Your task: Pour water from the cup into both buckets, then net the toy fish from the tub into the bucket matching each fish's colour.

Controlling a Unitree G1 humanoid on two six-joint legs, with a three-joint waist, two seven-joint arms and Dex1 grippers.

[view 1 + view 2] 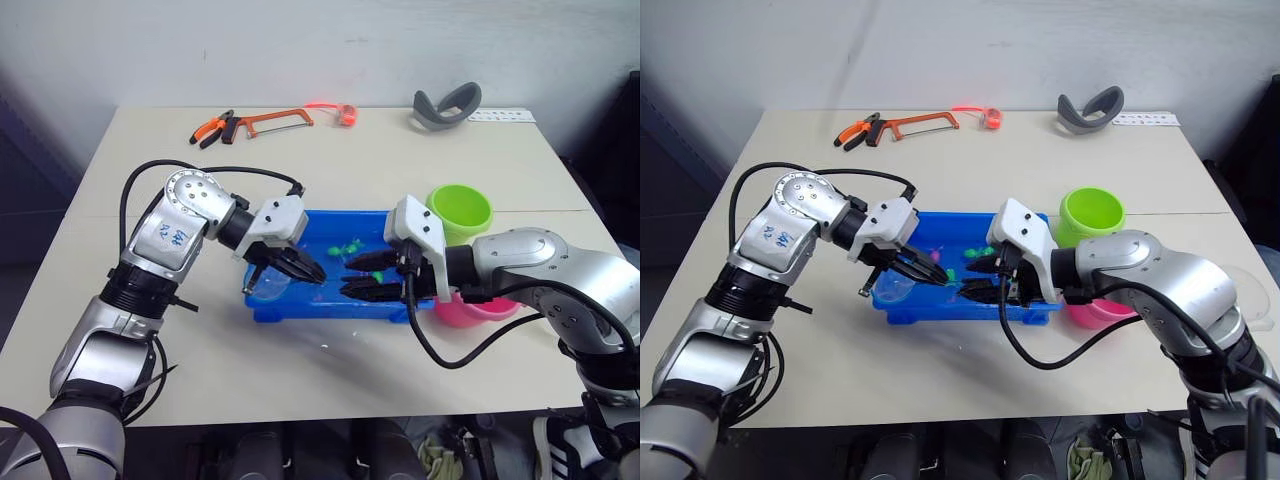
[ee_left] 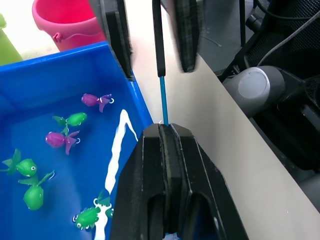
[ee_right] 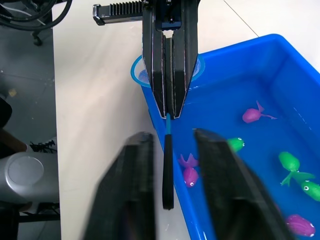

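Note:
The toy fish [image 1: 352, 246] are loose and spread out in the tub's water [image 1: 330, 229]. They will float to new places when I push the net through.
The blue tub [image 1: 300, 306] sits mid-table, holding water and several green and pink toy fish [image 2: 75, 120]. My left gripper [image 1: 310, 272] is shut on the net's thin handle [image 2: 160, 65]. The net's blue-rimmed hoop [image 1: 268, 287] hangs at the tub's near left corner. My right gripper [image 3: 170, 137] is open, with its fingers on either side of the handle's dark free end, apart from it. The lime green bucket [image 1: 460, 210] stands right of the tub, and the pink bucket [image 1: 478, 308] is half hidden behind my right arm. A clear shape that may be the cup [image 1: 1252, 290] shows at the table's right edge.
At the table's far side lie an orange hacksaw [image 1: 270, 122], orange-handled pliers [image 1: 213, 128], a small orange loop [image 1: 342, 112], a grey curved band [image 1: 447, 105] and a white strip [image 1: 500, 116]. Bare tabletop runs along the near side, in front of the tub.

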